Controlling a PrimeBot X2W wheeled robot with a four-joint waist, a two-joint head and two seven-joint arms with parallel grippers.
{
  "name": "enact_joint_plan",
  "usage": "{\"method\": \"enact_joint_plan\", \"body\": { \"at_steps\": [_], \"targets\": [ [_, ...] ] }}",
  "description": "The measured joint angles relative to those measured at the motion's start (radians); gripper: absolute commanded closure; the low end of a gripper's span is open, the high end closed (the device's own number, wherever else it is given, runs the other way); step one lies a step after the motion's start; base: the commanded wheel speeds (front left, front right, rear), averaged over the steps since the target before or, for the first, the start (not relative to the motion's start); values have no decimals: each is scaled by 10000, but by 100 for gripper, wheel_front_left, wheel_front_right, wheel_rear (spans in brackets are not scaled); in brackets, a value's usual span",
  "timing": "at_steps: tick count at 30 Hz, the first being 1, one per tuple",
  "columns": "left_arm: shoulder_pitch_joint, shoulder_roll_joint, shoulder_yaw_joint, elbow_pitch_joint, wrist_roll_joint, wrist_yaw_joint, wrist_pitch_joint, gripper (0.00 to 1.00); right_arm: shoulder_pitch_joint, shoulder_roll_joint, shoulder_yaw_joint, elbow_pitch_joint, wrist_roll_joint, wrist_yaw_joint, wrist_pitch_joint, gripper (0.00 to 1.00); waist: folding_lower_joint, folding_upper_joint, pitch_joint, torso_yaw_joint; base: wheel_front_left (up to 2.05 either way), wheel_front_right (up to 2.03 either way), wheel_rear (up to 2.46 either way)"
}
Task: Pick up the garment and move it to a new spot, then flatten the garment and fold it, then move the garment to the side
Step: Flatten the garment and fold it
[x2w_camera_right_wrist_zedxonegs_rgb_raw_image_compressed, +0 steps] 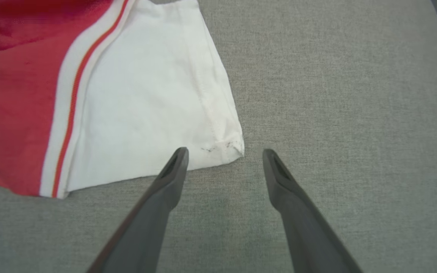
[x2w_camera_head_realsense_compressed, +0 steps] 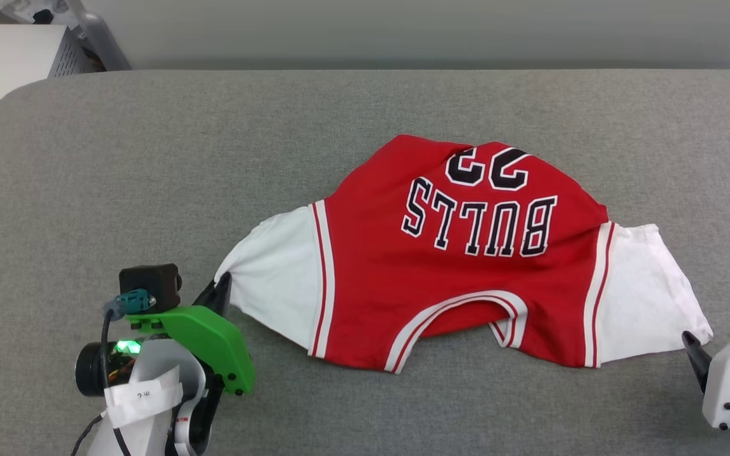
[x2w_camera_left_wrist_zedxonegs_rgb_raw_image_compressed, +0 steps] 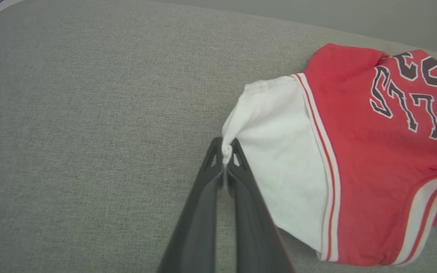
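Note:
The garment's far edge (x2w_camera_head_realsense_compressed: 485,147) curls under at the black digits and the garment's hem is hidden, so the garment will open out much longer when I lift and pull both sleeves.
The garment (x2w_camera_head_realsense_compressed: 441,272) lies spread on the grey table, lettering side up and upside down to me, its far part bunched. Its white sleeves reach out left and right. My left gripper (x2w_camera_head_realsense_compressed: 222,285) is shut on the tip of the left sleeve (x2w_camera_left_wrist_zedxonegs_rgb_raw_image_compressed: 279,151); in the left wrist view the fingertips (x2w_camera_left_wrist_zedxonegs_rgb_raw_image_compressed: 214,155) pinch a small fold of white cloth. My right gripper (x2w_camera_right_wrist_zedxonegs_rgb_raw_image_compressed: 224,153) stands open at the right sleeve's near corner (x2w_camera_right_wrist_zedxonegs_rgb_raw_image_compressed: 226,146), with the corner between its two fingertips, the left one over the white sleeve and the right one over bare table. In the head view it sits at the lower right (x2w_camera_head_realsense_compressed: 697,348).
The grey cloth-covered table (x2w_camera_head_realsense_compressed: 149,164) stretches wide to the left and beyond the garment. A white cabinet (x2w_camera_head_realsense_compressed: 16,57) stands past its far left corner. A grey wall runs behind the table's far edge.

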Motion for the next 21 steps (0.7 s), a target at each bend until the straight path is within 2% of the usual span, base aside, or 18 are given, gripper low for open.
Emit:
{"method": "enact_joint_plan", "body": {
  "at_steps": [3, 7, 19, 20, 21],
  "targets": [
    [-3, 58, -186, -176, 0, -59, 244, 100, -317, -42, 58, 8, 420, -2, 1210, 0, 0, 0, 170, 80, 0, 0, 0],
    [-7, 75, -368, -520, -92, -176, 663, 100, -614, -330, 27, 44, 564, -2, 1908, 0, 0, 0, 402, 214, 0, 0, 0],
    [-28, 157, -556, -1037, -84, -165, 876, 100, -918, -408, -132, 506, 148, -2, 2502, 0, 0, -1, 1044, 601, 0, 0, 0],
    [-29, 165, -566, -1034, -84, -165, 930, 100, -918, -410, -119, 537, 157, -4, 2535, 38, 0, -1, 1073, 620, 0, 0, 0],
    [-30, 173, -579, -1022, -84, -165, 970, 100, -920, -420, -113, 548, 199, -4, 2550, 58, 0, -1, 1102, 643, 0, 0, 0]
  ]
}}
